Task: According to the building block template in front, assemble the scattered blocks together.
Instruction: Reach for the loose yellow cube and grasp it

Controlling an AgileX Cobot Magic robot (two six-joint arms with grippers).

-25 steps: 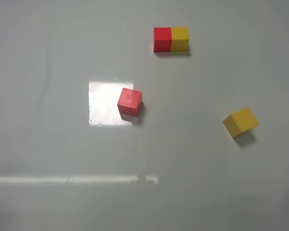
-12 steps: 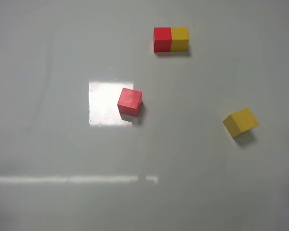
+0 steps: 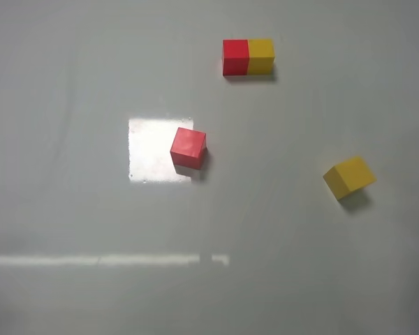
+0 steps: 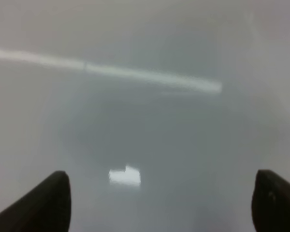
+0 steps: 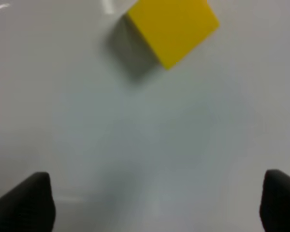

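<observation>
I keep moving my open right gripper in toward the loose yellow cube (image 3: pixel 349 177), which is ahead of it and clear of all other blocks, until both fingers are on either side of the cube.
The template (image 3: pixel 248 56), a red cube and a yellow cube joined into one bar, lies at the far centre of the table. The loose red cube (image 3: pixel 188 147) sits left of centre on a bright patch of glare. The loose yellow cube (image 3: pixel 348 176) lies at the right, turned at an angle; it also shows in the right wrist view (image 5: pixel 171 27), ahead of my right gripper (image 5: pixel 157 205). That gripper is open and empty, its fingertips (image 5: pixel 26 200) wide apart. My left gripper (image 4: pixel 159 200) is open and empty over bare table. Neither gripper shows in the high view.
The table (image 3: pixel 70 209) is a plain pale grey surface with a square glare patch (image 3: pixel 150 150) and a thin bright reflected strip (image 3: pixel 105 260) across the near part.
</observation>
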